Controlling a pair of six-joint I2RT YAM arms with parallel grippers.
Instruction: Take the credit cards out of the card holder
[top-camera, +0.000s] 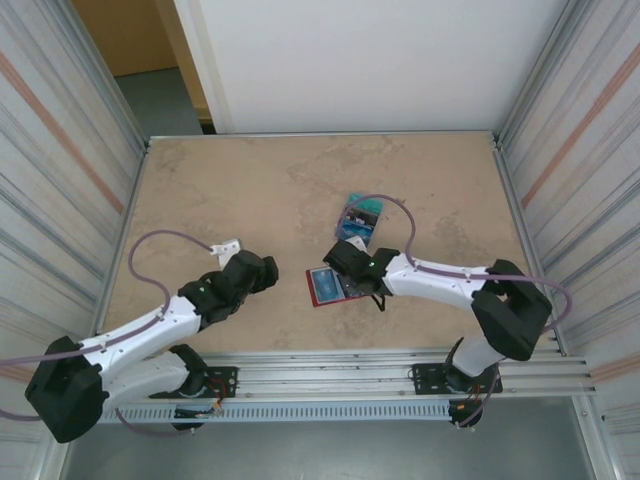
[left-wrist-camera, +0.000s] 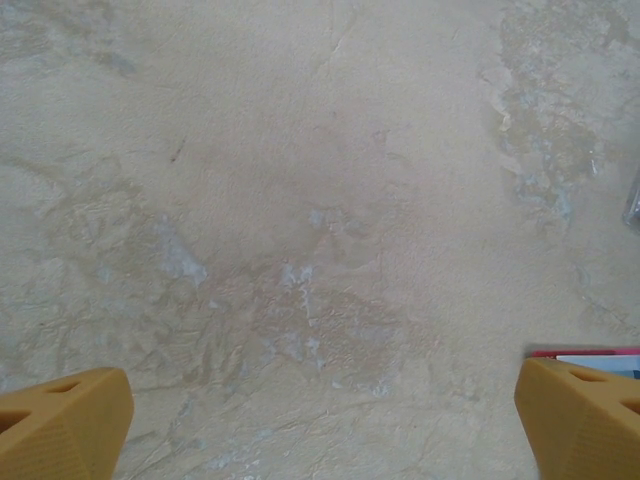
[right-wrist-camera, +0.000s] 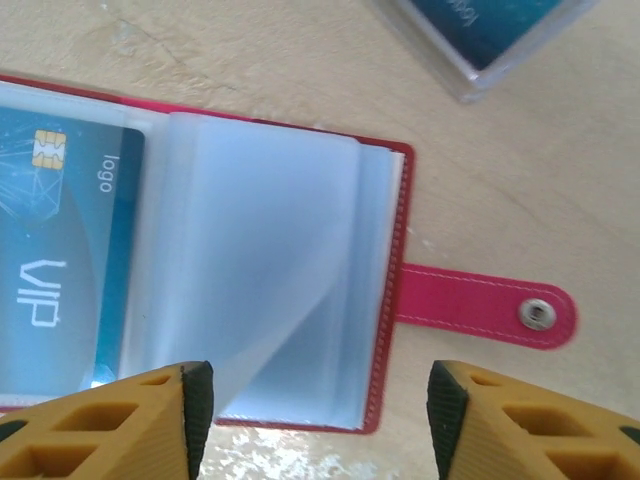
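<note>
The card holder (top-camera: 329, 286) is lying unheld under the robot's right gripper, so the left gripper should hold the edge (top-camera: 310, 287) beside the blue credit card before the right gripper pulls the card.
The red card holder (top-camera: 322, 288) lies spread open on the table, its pink snap tab (right-wrist-camera: 483, 306) pointing right in the right wrist view. A blue credit card (right-wrist-camera: 62, 262) marked VIP sits in its left clear sleeve, and a clear sleeve (right-wrist-camera: 262, 270) curls up over the right half. More credit cards (top-camera: 360, 217), blue and teal, lie in a clear plastic box beyond the holder. My right gripper (right-wrist-camera: 318, 415) hovers open over the card holder's (right-wrist-camera: 388, 300) near right corner, gripping nothing. My left gripper (left-wrist-camera: 320, 430) is wide open over bare table, left of the card holder (left-wrist-camera: 585, 352).
The tan table (top-camera: 250, 190) is walled by metal panels on the left and right, with a rail along the near edge. A clear edge of the cards' plastic box (right-wrist-camera: 480, 40) shows at the top of the right wrist view.
</note>
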